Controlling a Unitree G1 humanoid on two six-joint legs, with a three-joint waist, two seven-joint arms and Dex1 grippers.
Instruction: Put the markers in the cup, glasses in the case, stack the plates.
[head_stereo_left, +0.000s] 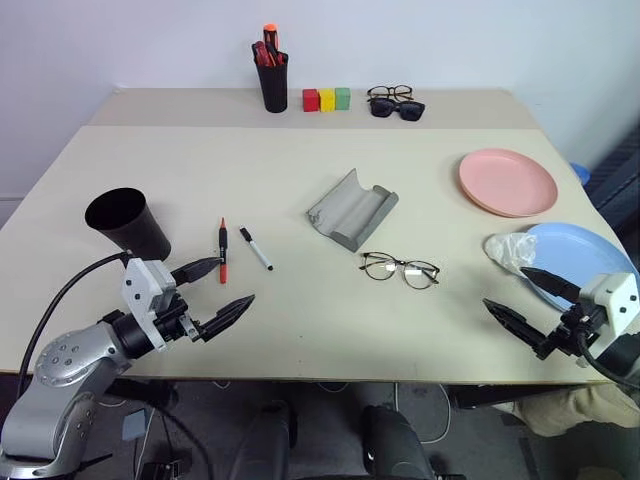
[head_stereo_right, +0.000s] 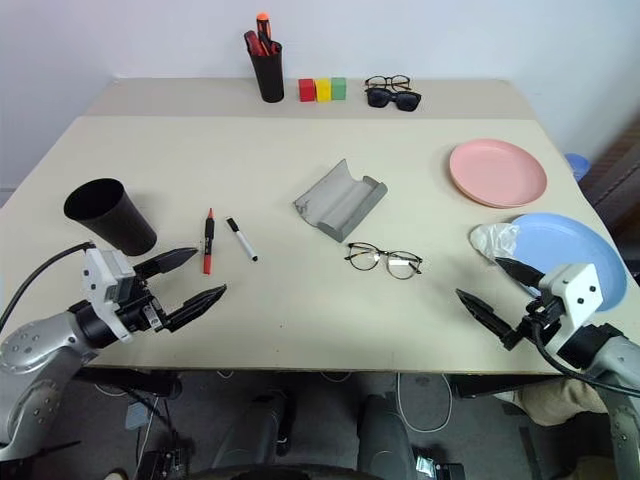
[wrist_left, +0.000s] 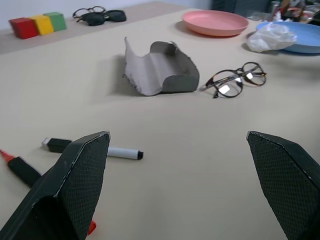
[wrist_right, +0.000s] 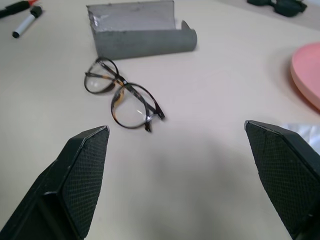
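Note:
The white marker (head_stereo_left: 256, 248) looks shorter than the deep black cup (head_stereo_left: 128, 222), so the marker will go down inside the cup's rim when the robot drops it in.
A red marker (head_stereo_left: 222, 249) and a white marker (head_stereo_left: 256, 249) lie side by side near the table's front left, beside the upright black cup (head_stereo_left: 128, 222). The grey case (head_stereo_left: 351, 209) lies open in the middle. Dark tortoiseshell-framed glasses (head_stereo_left: 400, 268) rest just in front of it. The pink plate (head_stereo_left: 507, 181) sits at the right, the light blue plate (head_stereo_left: 585, 262) nearer the front right edge. My left gripper (head_stereo_left: 218, 288) hovers open in front of the markers. My right gripper (head_stereo_left: 530, 296) is open beside the blue plate.
A crumpled clear plastic wrap (head_stereo_left: 511, 250) lies on the blue plate's left rim. At the back stand a black pen holder (head_stereo_left: 271, 78) with thick markers, three coloured blocks (head_stereo_left: 327, 99), and two other pairs of glasses (head_stereo_left: 395, 102).

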